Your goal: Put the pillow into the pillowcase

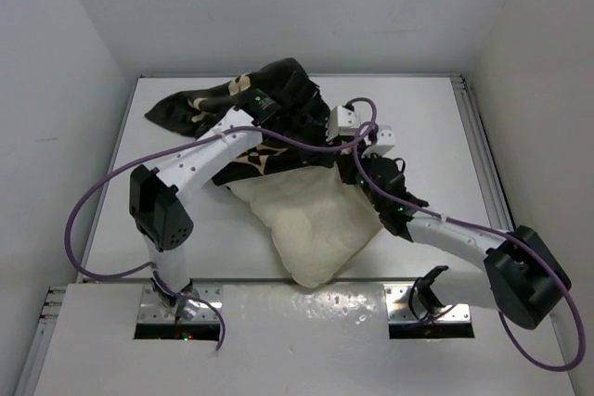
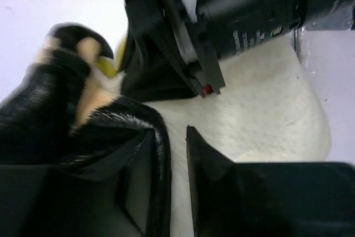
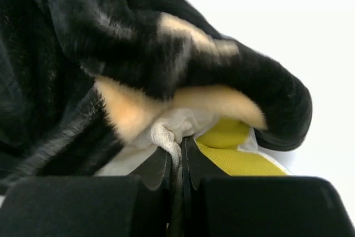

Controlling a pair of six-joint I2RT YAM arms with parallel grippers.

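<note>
My right gripper's pillow corner (image 3: 178, 128) is under the draped pillowcase and the pillow's other far corner (image 1: 239, 188) lies at its edge, so my right gripper should grab that one.
The cream pillow (image 1: 311, 229) lies mid-table, its far end under the black flower-printed pillowcase (image 1: 232, 104). My right gripper (image 1: 345, 162) is at the pillow's far right corner. In the right wrist view it (image 3: 181, 156) is shut on a pinch of cream pillow fabric (image 3: 166, 134), beside the pillow's yellow side band (image 3: 233, 151), with the pillowcase (image 3: 111, 43) draped over the corner. My left gripper (image 1: 306, 118) is at the pillowcase mouth. In the left wrist view its jaws (image 2: 176, 154) stand a narrow gap apart. The pillowcase edge (image 2: 158, 137) lies over one finger and the pillow (image 2: 266, 120) shows through the gap.
The right arm's wrist (image 2: 244, 20) hangs close above the left gripper. White walls enclose the white table (image 1: 436, 118) on three sides. The arm bases (image 1: 176, 308) sit at the near edge. Purple cables (image 1: 93, 201) loop over the left side.
</note>
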